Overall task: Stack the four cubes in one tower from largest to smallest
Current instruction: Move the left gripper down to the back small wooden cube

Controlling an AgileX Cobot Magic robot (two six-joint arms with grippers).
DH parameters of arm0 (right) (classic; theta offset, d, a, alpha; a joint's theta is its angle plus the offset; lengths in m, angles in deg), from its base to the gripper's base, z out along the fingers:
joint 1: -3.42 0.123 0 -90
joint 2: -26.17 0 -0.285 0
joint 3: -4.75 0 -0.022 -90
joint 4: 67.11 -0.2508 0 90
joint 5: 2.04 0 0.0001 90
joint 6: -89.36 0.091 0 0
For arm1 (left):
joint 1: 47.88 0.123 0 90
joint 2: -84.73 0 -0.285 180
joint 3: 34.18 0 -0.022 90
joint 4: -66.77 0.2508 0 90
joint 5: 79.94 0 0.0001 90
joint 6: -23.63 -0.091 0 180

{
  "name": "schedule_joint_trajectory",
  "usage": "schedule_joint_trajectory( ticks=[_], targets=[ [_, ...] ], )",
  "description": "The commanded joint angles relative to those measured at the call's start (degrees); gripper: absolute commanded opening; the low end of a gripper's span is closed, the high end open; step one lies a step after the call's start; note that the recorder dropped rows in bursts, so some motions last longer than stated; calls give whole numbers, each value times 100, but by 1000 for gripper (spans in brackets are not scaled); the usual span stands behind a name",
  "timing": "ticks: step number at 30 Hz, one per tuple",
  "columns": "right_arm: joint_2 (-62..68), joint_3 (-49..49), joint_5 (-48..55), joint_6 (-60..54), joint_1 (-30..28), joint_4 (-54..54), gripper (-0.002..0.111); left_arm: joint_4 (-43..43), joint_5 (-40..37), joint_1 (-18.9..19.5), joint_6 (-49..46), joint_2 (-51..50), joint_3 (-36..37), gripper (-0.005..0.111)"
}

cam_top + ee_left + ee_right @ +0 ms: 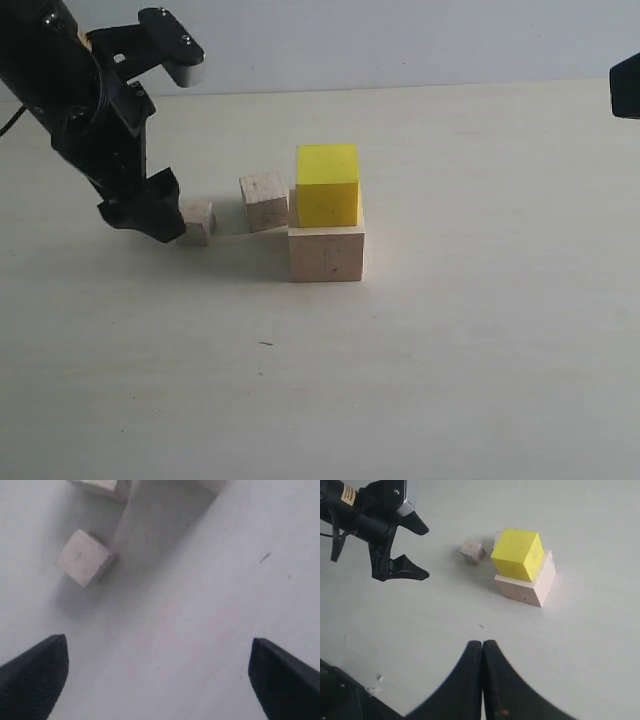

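Note:
My left gripper is hanging next to the smaller wood cube (199,222), which belongs at the top. My left gripper should first take the bigger wood cube (264,202) close to the stack.
The yellow cube (327,185) sits on the large pale wood cube (326,252), a little askew. Two small wood cubes lie on the table to their left: the bigger one (265,200) close by the stack, the smaller one (197,220) farther left. My left gripper (165,212) hangs open just left of the smaller cube with nothing between its fingers. In the left wrist view that cube (82,557) lies ahead of the wide-open gripper (157,642). My right gripper (482,644) is shut and empty, well back from the stack (516,554).
The pale table (450,380) stretches bare in front of and to the right of the stack. A corner of the right arm (626,85) shows at the exterior view's right edge. The left arm (80,100) slants down from the upper left.

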Motion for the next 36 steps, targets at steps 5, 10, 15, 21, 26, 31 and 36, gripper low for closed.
schedule_joint_trajectory(
  ticks=[5, 10, 15, 21, 26, 31, 36],
  targets=[
    [-15, 30, 66, -694, -7, 43, 0, -605, 66, -5, -4, -225, 44, 93],
    [-15, 30, 184, -842, -7, 130, 0, -1222, 66, -5, -4, -225, 44, 93],
    [-15, 30, 233, -823, -7, 130, 0, -1471, 66, -5, -4, -225, 44, 93],
    [-15, 30, 233, -823, -7, 130, 0, -1283, 268, -5, -23, -225, 44, 93],
    [-15, 30, 146, -702, -7, 108, 0, -535, 492, -5, -232, -225, 44, 93],
    [-15, 30, 28, -514, -7, 65, 0, -589, 1095, 8, -813, -246, 44, 93],
    [-15, 30, -68, -514, -7, 22, 0, -700, 1193, 169, -1084, -446, 44, 93]
  ],
)
